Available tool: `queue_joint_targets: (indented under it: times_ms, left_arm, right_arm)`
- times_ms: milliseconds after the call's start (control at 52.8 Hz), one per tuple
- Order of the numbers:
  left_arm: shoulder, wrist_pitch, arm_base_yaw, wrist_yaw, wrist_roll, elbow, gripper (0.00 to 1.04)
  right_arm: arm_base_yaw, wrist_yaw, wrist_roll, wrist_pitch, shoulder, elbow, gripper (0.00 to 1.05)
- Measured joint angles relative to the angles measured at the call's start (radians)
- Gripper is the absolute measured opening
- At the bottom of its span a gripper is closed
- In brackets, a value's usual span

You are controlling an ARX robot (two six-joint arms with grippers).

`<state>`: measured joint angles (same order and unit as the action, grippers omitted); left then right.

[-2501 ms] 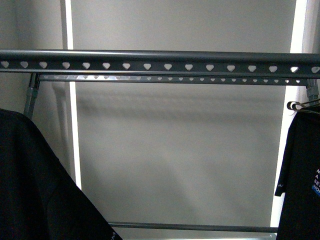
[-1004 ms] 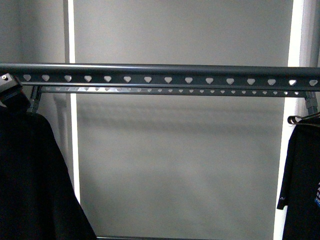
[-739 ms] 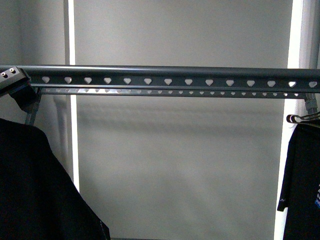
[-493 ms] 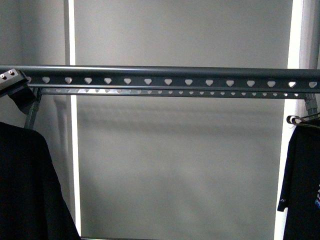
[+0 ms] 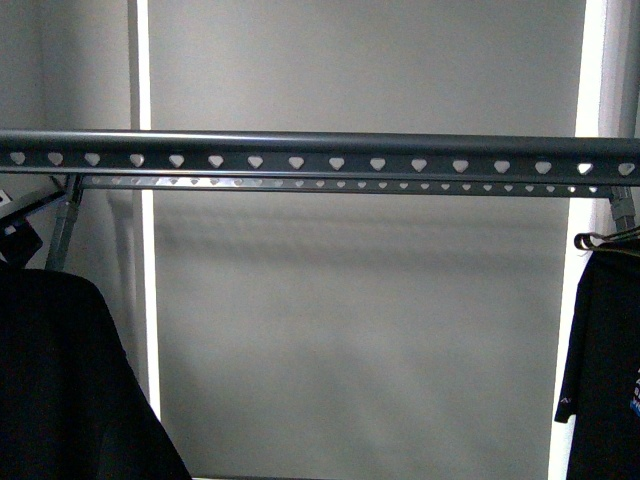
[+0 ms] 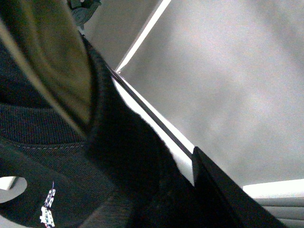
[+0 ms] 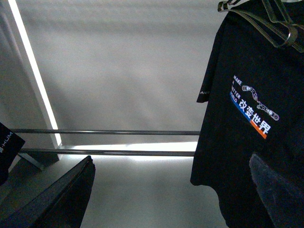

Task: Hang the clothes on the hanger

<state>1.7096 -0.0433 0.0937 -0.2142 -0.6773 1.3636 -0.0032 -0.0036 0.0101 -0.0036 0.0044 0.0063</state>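
The black T-shirt [image 5: 75, 385] keeps a broad, smooth upper edge [image 5: 88, 285]. I should expect a hanger hidden inside the T-shirt when I lift its collar to the rail.
The clothes [image 5: 60, 380], a black T-shirt, hang at the lower left below the hanger [image 5: 330, 150], a long dark-grey rail with a row of heart-shaped holes. My left gripper [image 5: 14, 232] shows only as a dark part at the left edge, under the rail's left end. In the left wrist view it is shut on the shirt's black fabric [image 6: 118, 161], with a small white print [image 6: 47, 213] showing. A blurred pale band [image 6: 57, 61] crosses near the collar. My right gripper [image 7: 171, 199] is open and empty, its fingers wide apart.
A similar black printed tee [image 5: 605, 370] hangs on a thin wire hanger at the far right; it also fills the right side of the right wrist view [image 7: 251, 95]. A second holed rail [image 5: 340, 184] sits behind the first. Two thin round bars [image 7: 104, 132] run low. A grey blind is behind.
My left gripper has dropped from the rail's left end, down and to the left, almost out of the front view. The shirt's shoulder has sunk a little with it.
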Motion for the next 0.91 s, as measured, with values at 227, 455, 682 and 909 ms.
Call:
queue_joint_targets:
  times_ms: [227, 455, 682, 909]
  left_arm:
    - [-0.151, 0.027, 0.051, 0.226, -0.013, -0.217, 0.05]
    - [-0.525, -0.209, 0.121, 0.763, 0.345, -0.561, 0.04]
    - [-0.651, -0.392, 0.137, 1.01, 0.829, -0.609, 0.04]
    - [-0.431, -0.331, 0.076, 0.974, 1.228, -0.407, 0.04]
  right_arm:
    - [0.0, 0.0, 0.0, 0.0, 0.0, 0.0, 0.97]
    - [0.0, -0.001, 0.0, 0.0, 0.0, 0.0, 0.97]
    - [0.0, 0.0, 0.0, 0.0, 0.0, 0.0, 0.97]
    - [0.0, 0.0, 0.0, 0.0, 0.0, 0.0, 0.97]
